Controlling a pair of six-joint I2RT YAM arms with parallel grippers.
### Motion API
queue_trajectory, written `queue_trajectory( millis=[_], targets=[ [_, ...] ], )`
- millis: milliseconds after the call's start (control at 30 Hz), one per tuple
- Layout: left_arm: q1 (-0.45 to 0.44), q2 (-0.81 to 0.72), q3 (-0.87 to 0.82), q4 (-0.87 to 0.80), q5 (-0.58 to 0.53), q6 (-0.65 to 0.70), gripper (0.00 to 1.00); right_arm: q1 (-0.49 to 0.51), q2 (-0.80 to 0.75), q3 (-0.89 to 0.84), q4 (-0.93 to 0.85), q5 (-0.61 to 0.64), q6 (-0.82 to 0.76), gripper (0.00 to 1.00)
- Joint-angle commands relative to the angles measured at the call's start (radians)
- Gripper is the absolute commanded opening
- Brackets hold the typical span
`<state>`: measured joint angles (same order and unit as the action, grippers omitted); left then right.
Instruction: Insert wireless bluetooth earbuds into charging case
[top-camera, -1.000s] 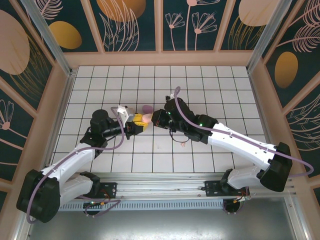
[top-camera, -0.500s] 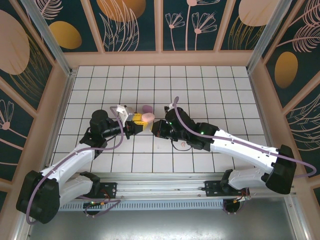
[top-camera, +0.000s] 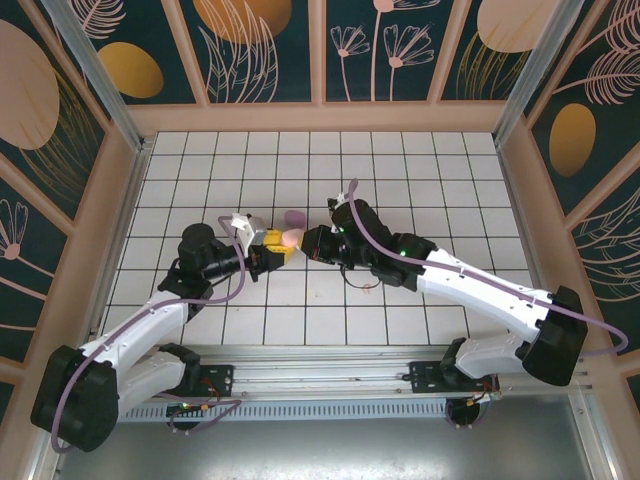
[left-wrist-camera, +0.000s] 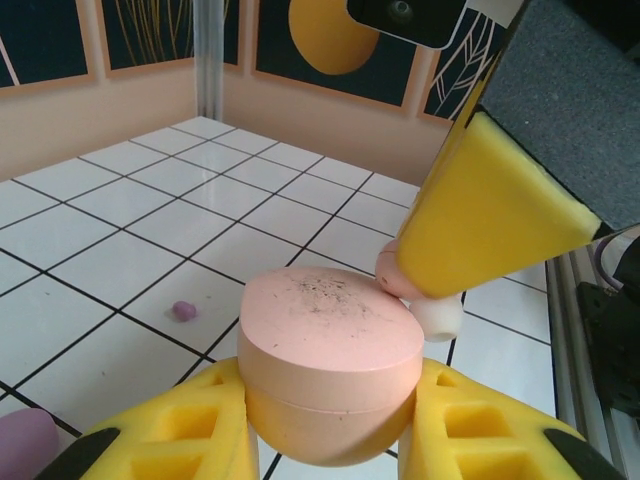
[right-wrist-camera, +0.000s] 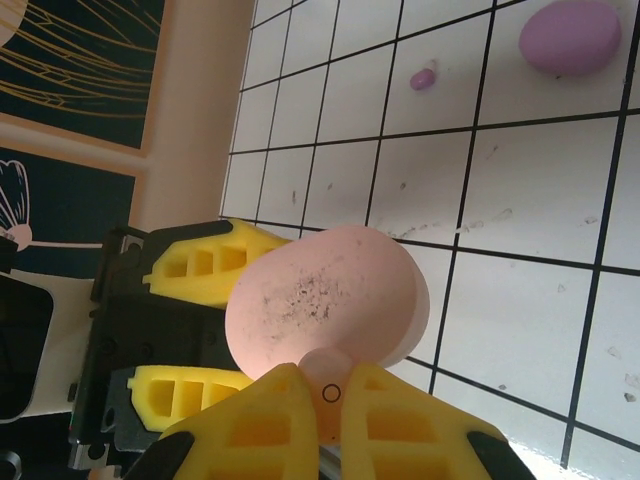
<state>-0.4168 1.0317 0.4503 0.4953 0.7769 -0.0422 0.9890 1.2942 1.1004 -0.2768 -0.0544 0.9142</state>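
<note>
Next, my right gripper first pushes the lid's edge (left-wrist-camera: 398, 308) up with the earbud, then seats the earbud, because the pale pink charging case's lid (left-wrist-camera: 325, 325) is shut over its slots.
A pale pink charging case (left-wrist-camera: 330, 350) sits between the yellow foam fingers of my left gripper (left-wrist-camera: 325, 430), which is shut on it; its flat, speckled face (right-wrist-camera: 325, 300) is turned up. My right gripper (right-wrist-camera: 330, 410) is shut on a pale pink earbud (right-wrist-camera: 330, 385) with a white tip (left-wrist-camera: 438, 315). The bud touches the edge of the case's face. From above, both grippers (top-camera: 275, 250) (top-camera: 312, 243) meet at the pink case (top-camera: 288, 238) mid-table. A tiny purple earbud (left-wrist-camera: 184, 310) (right-wrist-camera: 423, 79) lies loose on the tiles beyond.
A purple oval case (right-wrist-camera: 568, 35) (top-camera: 295, 217) lies on the white tiled floor just behind the grippers. A small pinkish speck (top-camera: 368, 290) sits on a tile under the right arm. Patterned walls enclose the table on three sides.
The right gripper shifted slightly toward the near edge with its bud, then came back against the pink case. The left gripper kept hold of the case, shifting only slightly.
</note>
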Motion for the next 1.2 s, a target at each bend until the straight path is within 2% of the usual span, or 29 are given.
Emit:
queue_trajectory(
  millis=[0, 433, 767, 1167],
  targets=[
    [-0.007, -0.017, 0.004, 0.039, 0.029, -0.008, 0.0, 0.009, 0.005, 0.005, 0.016, -0.019, -0.009, 0.06],
    [-0.006, 0.002, 0.011, 0.057, 0.036, -0.012, 0.0, 0.063, -0.056, -0.083, -0.004, 0.017, 0.038, 0.05],
    [-0.008, -0.022, 0.004, 0.051, 0.061, -0.018, 0.0, 0.007, 0.011, 0.028, -0.045, 0.009, -0.059, 0.05],
    [-0.022, -0.038, -0.001, 0.044, 0.067, -0.017, 0.0, -0.023, 0.034, 0.078, -0.007, -0.01, -0.067, 0.05]
  ],
)
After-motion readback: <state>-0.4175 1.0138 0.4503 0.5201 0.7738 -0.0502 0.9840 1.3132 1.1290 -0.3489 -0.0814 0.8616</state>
